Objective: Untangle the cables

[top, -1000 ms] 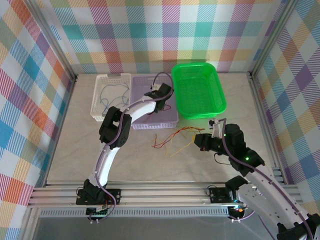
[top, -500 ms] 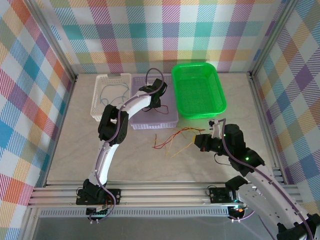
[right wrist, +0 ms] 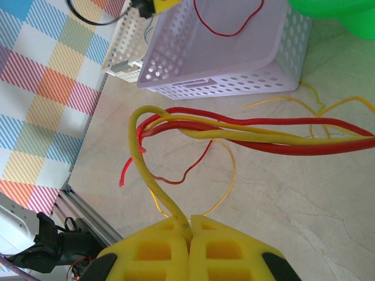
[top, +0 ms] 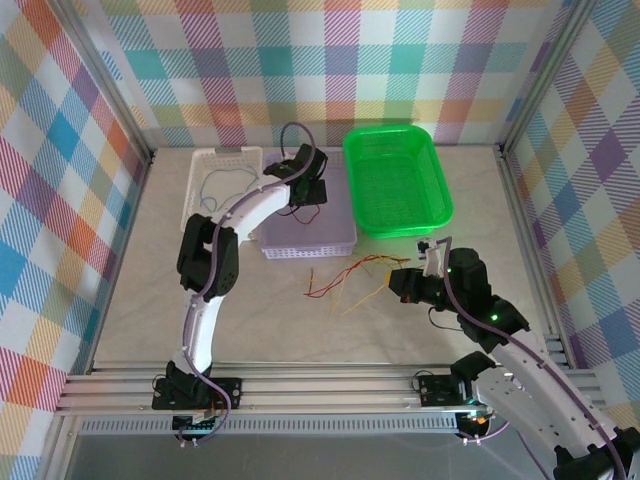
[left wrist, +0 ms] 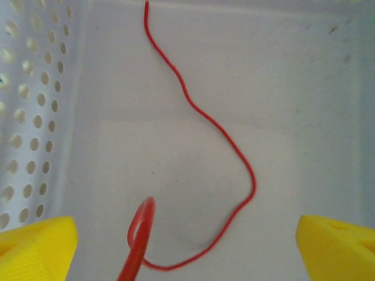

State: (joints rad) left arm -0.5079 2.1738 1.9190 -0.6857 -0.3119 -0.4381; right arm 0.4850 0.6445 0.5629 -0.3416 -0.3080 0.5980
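My right gripper is holding the yellow cable (top: 384,286) and the tangle's red strands (top: 326,289) stick out on the opposite side, so my left gripper should keep moving to them until it closes.
My left gripper (top: 305,190) hangs open over the lavender basket (top: 300,238). In the left wrist view its yellow fingers stand wide apart around (left wrist: 186,249), and a thin red cable (left wrist: 234,140) lies loose on the basket floor, one end curling up towards the camera. On the table a tangle of red and yellow cables (top: 350,275) stretches left from my right gripper (top: 405,283). That gripper (right wrist: 188,225) is shut on a yellow cable (right wrist: 149,175), beside red strands (right wrist: 246,123).
A white basket (top: 222,205) at the back left holds a thin blue-green cable (top: 225,180). A bright green basket (top: 397,180) stands to the right of the lavender one. The lavender basket's perforated wall (left wrist: 29,117) is close on the left gripper's left.
The left gripper has opened and shifted left over the lavender basket, letting the red cable drop onto its floor. The right arm has stayed put.
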